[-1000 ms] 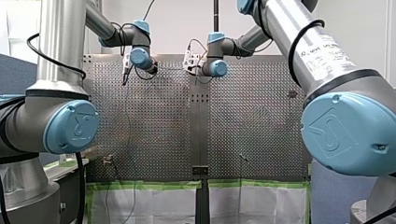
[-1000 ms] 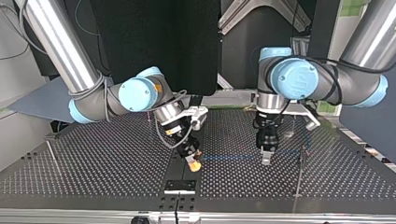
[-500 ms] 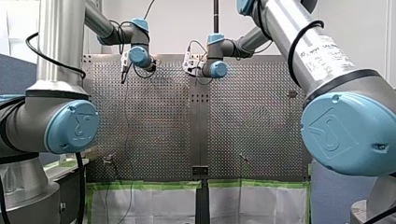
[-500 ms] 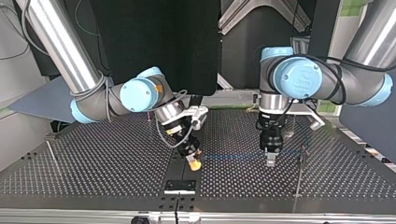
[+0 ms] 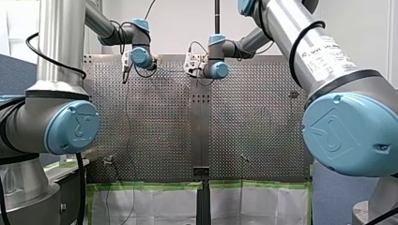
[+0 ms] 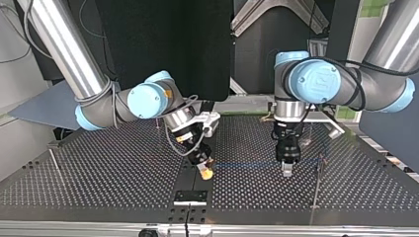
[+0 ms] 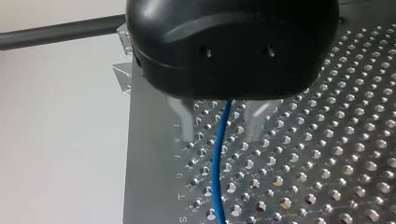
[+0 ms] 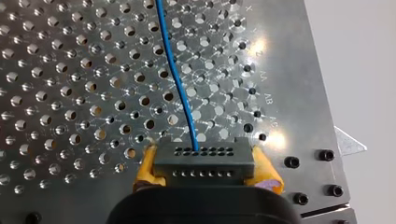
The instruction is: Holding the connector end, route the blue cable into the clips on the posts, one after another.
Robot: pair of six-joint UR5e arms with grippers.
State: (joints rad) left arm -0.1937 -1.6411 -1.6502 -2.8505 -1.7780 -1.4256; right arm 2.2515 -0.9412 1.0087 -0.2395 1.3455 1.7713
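I expect the blue cable (image 8: 171, 58) to bow near the black connector block when I carry it, since it leaves the block in a smooth, shallow arc (image 8: 188, 115).
The thin blue cable (image 8: 180, 88) runs out of a black connector block (image 8: 201, 151). My right gripper (image 8: 206, 169) is shut on that block with its yellow pads (image 8: 145, 169). In the top view, my right gripper (image 6: 205, 170) sits low over the plate near the middle. From it the cable (image 6: 247, 164) stretches level toward a thin post (image 6: 318, 165) at the view's right. My left gripper (image 6: 286, 169) hangs over that stretch. In the left wrist view, its metal fingers (image 7: 183, 122) stand apart on either side of the cable (image 7: 217, 172), and my left gripper (image 7: 217, 126) is open.
Another thin post (image 6: 53, 159) stands at the top view's far left. A small black bracket (image 6: 190, 196) sits at the plate's near edge. In the front view, short posts (image 5: 110, 160) (image 5: 244, 157) stand toward the near side of the perforated table (image 5: 164, 122).
My left gripper has shifted a little toward the top view's right along the cable and come slightly lower. My right gripper and the connector have stayed put.
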